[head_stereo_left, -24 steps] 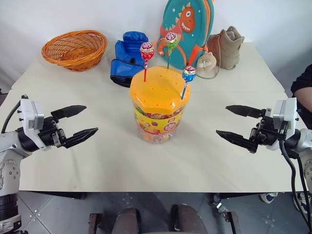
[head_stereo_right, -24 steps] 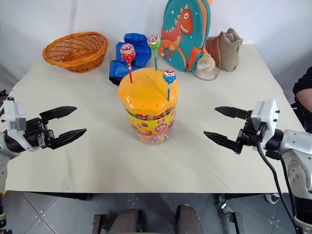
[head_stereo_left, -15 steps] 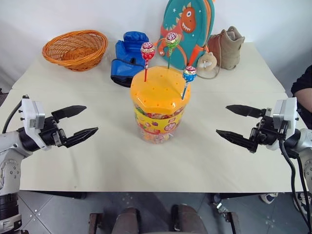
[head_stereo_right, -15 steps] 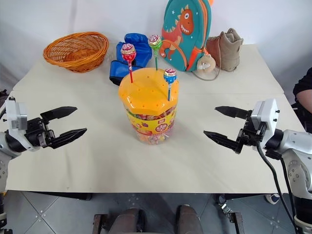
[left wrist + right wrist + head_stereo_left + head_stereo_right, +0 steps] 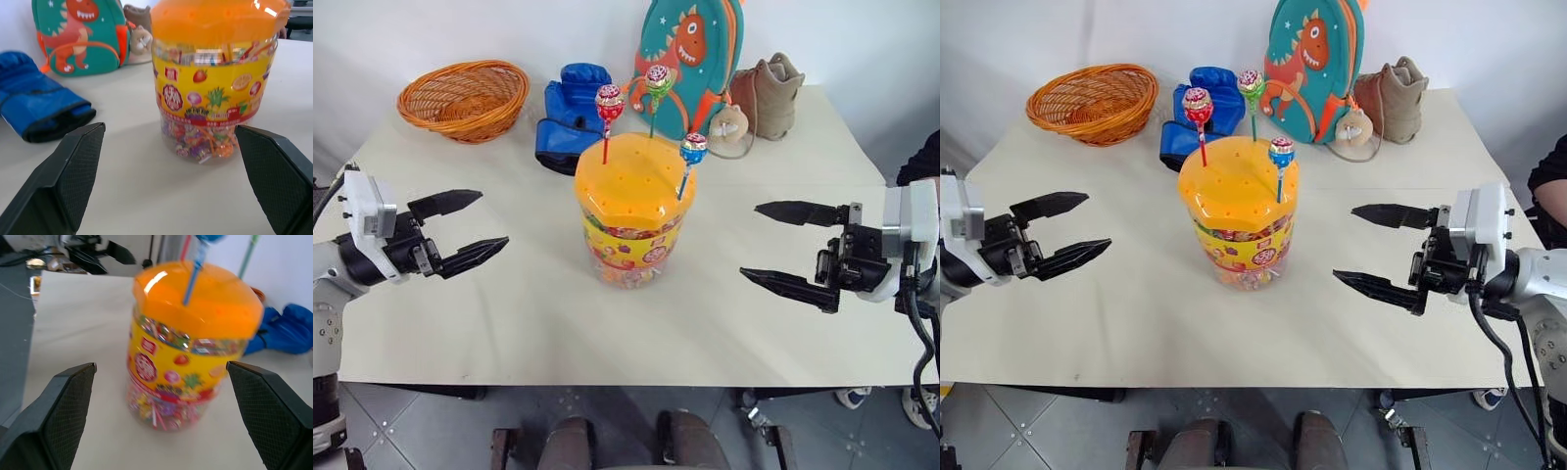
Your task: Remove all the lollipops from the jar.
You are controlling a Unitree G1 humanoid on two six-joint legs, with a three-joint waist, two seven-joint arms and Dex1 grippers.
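I keep raising my open left gripper toward the red stick (image 5: 605,146) and close it there, as the red lollipop (image 5: 610,102) stands nearest to it, clear of the other lollipops.
The jar (image 5: 628,240), clear with a domed orange lid and a yellow-red label, stands in the middle of the table. Three lollipops stand upright in the lid: one on a red stick (image 5: 609,101), one on a green stick (image 5: 657,78), one on a blue stick (image 5: 693,149). My left gripper (image 5: 492,218) hovers open to the left of the jar, pointing at it. Right of the jar, my right gripper (image 5: 750,242) is open too and faces it. Both are clear of the jar and empty. Each wrist view looks at the jar (image 5: 215,88) between open fingers.
Along the back of the table are a woven orange basket (image 5: 463,98), a blue boxing glove (image 5: 570,117), a teal dinosaur backpack (image 5: 690,59) and a tan boot (image 5: 769,93). A person's dark sleeve (image 5: 922,162) shows at the right edge.
Both grippers have risen a little and stay open. The right one's fingertips have edged slightly toward the jar. The jar and lollipops have not moved.
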